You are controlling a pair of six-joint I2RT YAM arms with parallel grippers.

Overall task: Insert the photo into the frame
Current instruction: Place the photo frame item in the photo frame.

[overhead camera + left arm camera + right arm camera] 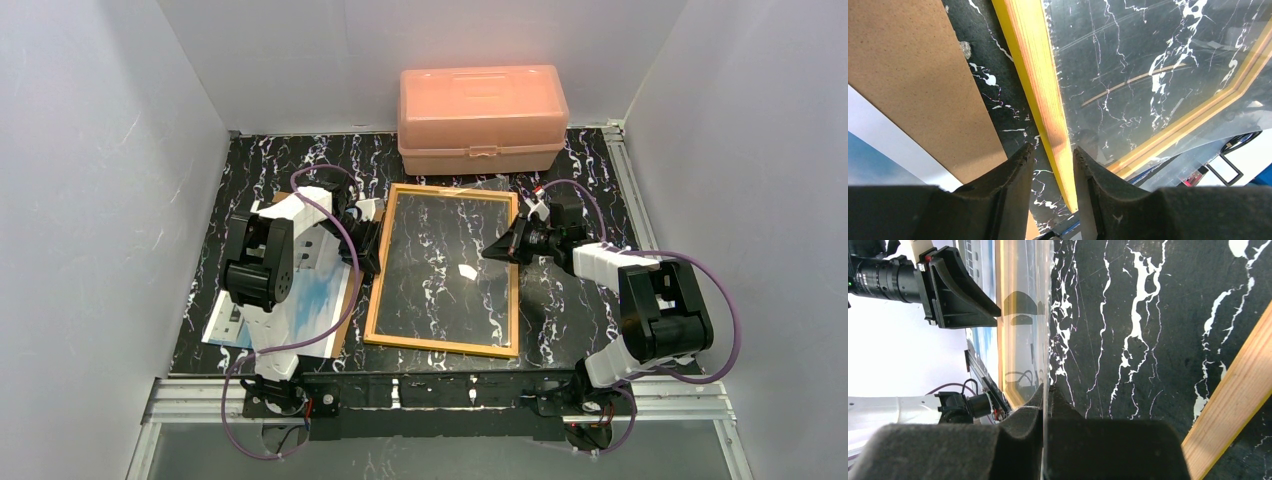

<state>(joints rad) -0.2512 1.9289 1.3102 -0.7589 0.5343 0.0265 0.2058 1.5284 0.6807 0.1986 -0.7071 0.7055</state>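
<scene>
My left gripper needs to hold the frame's long side [1058, 142] steady while my right gripper lifts the clear pane, because the pane sticks out past the frame's far side [482, 193].
The frame [440, 346], with a yellow-orange border, lies flat in the middle of the table. My left gripper [368, 250] is open, and its fingers straddle the frame's left border [1043, 85] with a gap on one side. My right gripper [490, 252] is shut on the right edge of the clear pane [450, 225], which is tilted up over the frame's opening. In the right wrist view the pane [1028, 315] runs edge-on between the jaws. The photo [305, 300], blue sky with clouds, lies left of the frame, partly under my left arm.
A plain brown backing board [913, 75] lies under the photo, beside the frame. A salmon-pink plastic box [482, 115] stands behind the frame against the back wall. White walls close in three sides of the table.
</scene>
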